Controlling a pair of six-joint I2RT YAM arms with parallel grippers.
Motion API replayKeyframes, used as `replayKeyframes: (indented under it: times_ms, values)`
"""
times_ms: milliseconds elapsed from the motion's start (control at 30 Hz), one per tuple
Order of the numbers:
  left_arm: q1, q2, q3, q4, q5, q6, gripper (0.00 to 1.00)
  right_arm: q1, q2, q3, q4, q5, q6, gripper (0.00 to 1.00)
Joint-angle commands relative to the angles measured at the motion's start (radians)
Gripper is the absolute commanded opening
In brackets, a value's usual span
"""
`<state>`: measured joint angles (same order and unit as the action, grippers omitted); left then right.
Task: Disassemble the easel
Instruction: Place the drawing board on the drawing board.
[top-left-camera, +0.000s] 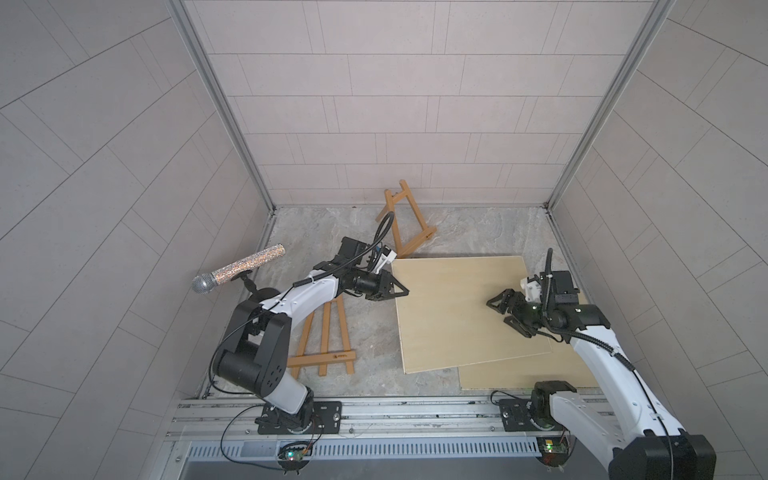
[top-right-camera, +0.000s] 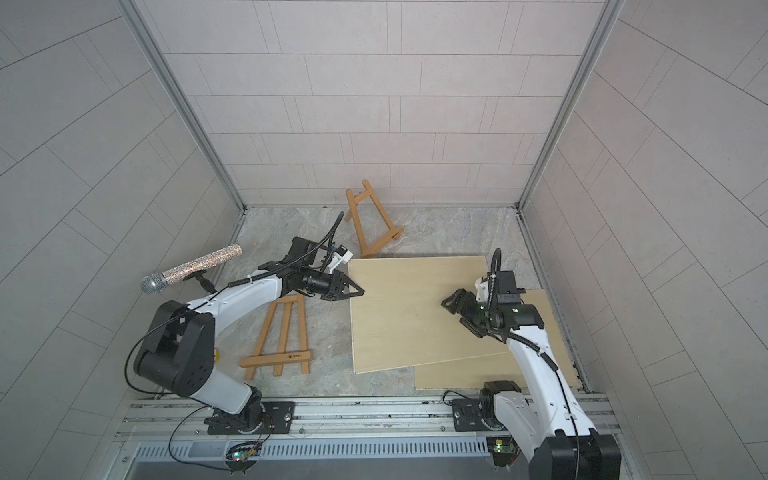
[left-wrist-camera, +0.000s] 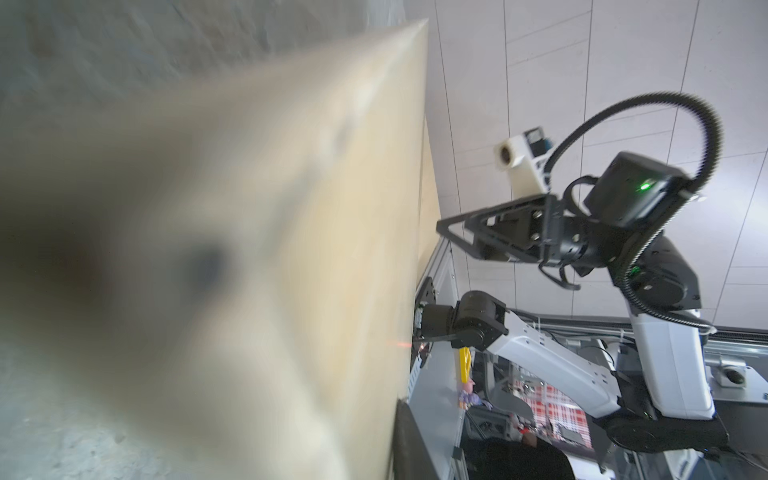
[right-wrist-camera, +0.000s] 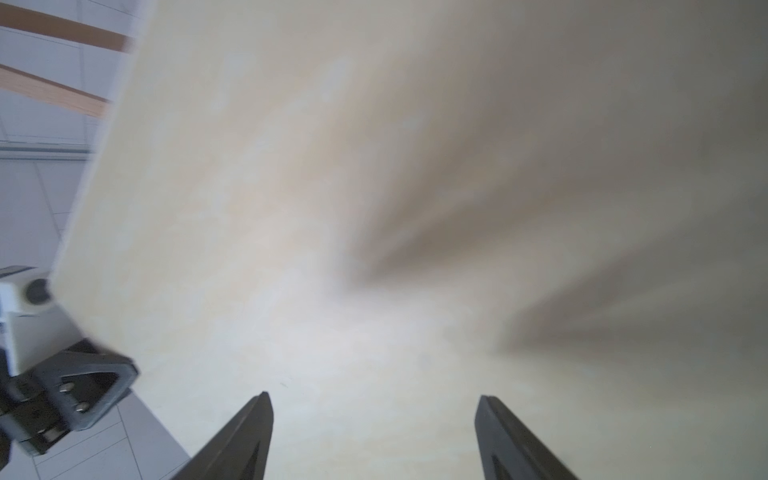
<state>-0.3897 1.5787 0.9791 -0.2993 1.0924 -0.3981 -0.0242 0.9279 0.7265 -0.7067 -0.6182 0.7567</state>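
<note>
The upper board (top-left-camera: 449, 313) is partly over the lower board (top-left-camera: 500, 376), so my left gripper should keep moving it across until their edges line up, and then let go.
A small wooden easel (top-left-camera: 405, 220) stands upright near the back wall in both top views. Another easel (top-left-camera: 324, 340) lies flat on the floor beside my left arm. A pale wooden board (top-left-camera: 457, 311) lies between my arms, overlapping a second board (top-left-camera: 540, 374). My left gripper (top-left-camera: 405, 292) is shut on the upper board's left edge. That board fills only part of the left wrist view as a blur (left-wrist-camera: 249, 249), with my right arm and the wall clear at the right. My right gripper (top-left-camera: 500, 312) hovers open over the board's right part. Nothing is between its fingers (right-wrist-camera: 257, 432) in the right wrist view.
A glittery microphone (top-left-camera: 237, 270) sits on a small stand at the left wall. Tiled walls close in three sides, and a metal rail (top-left-camera: 395, 415) carrying both arm bases runs along the front. Grey stone floor (top-left-camera: 478, 232) shows behind the boards.
</note>
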Motion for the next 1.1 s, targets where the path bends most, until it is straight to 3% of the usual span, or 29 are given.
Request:
replayKeyframes:
  times_ms: [0,467,833,1067]
  values:
    - [-0.037,0.037,0.028,-0.097,-0.125,0.118,0.0,0.002,0.037,0.074,-0.004,-0.006,-0.037,0.82]
    - [-0.115,0.085,-0.115,0.347,-0.249,-0.274,0.0,0.005,0.232,0.184,0.108,-0.024,-0.067,0.83]
    - [-0.192,0.179,-0.157,0.601,-0.287,-0.47,0.0,0.007,0.304,0.195,0.151,-0.041,-0.069,0.83]
    - [-0.256,0.258,-0.134,0.7,-0.311,-0.53,0.0,0.01,0.35,0.209,0.174,-0.06,-0.062,0.83]
